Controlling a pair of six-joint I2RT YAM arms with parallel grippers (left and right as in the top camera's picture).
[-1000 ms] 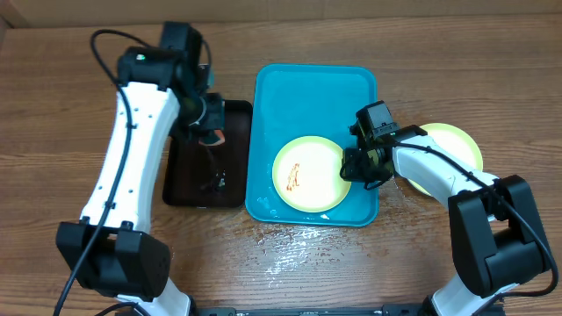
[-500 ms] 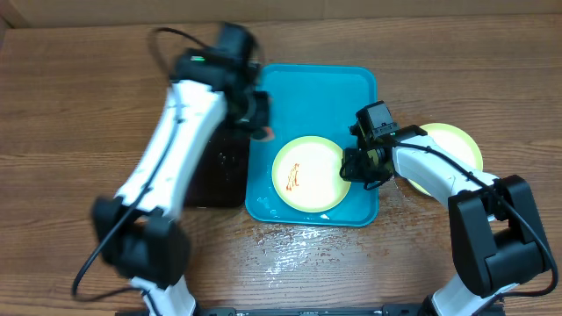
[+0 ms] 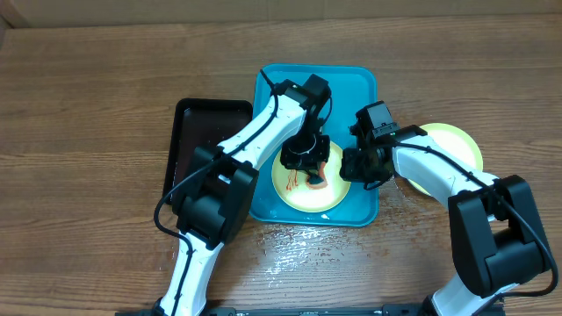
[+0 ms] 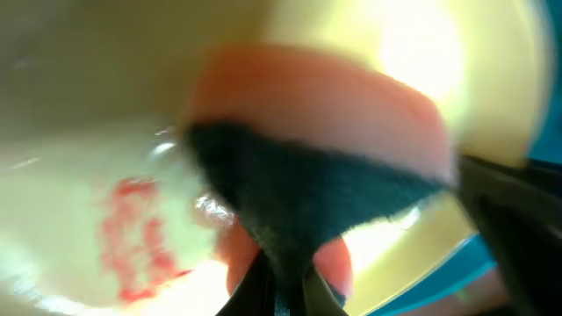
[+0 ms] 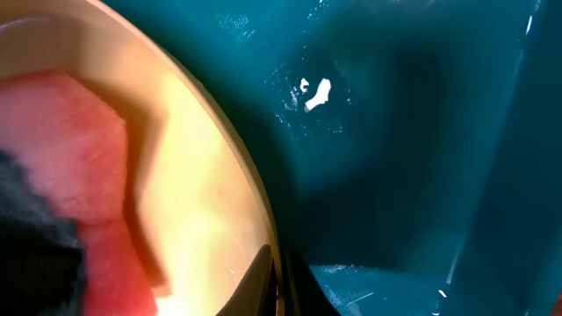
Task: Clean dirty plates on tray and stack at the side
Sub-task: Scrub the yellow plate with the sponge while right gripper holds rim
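Observation:
Red-brown sauce streaks (image 3: 292,180) mark the plate beside the sponge, so my left gripper should wipe the sponge back across them toward the plate's rim (image 3: 274,181) near the black tray.
A yellow-green rimmed plate (image 3: 294,189) with red-brown sauce streaks (image 3: 291,182) lies in the turquoise tray (image 3: 342,88). My left gripper (image 3: 313,167) is shut on a pink sponge with a dark scouring side (image 4: 307,149) and presses it on the plate (image 4: 79,167). My right gripper (image 3: 349,167) is shut on the plate's right rim (image 5: 255,211) and holds it in the tray (image 5: 404,132). A second yellow-green plate (image 3: 457,145) lies on the table to the right of the tray.
A black rectangular tray (image 3: 198,149) sits left of the turquoise tray. Water is spilled on the wooden table (image 3: 299,246) in front of the tray.
My left arm swung right from over the black tray to the plate, bringing the sponge down onto it. My right gripper stayed on the plate's rim.

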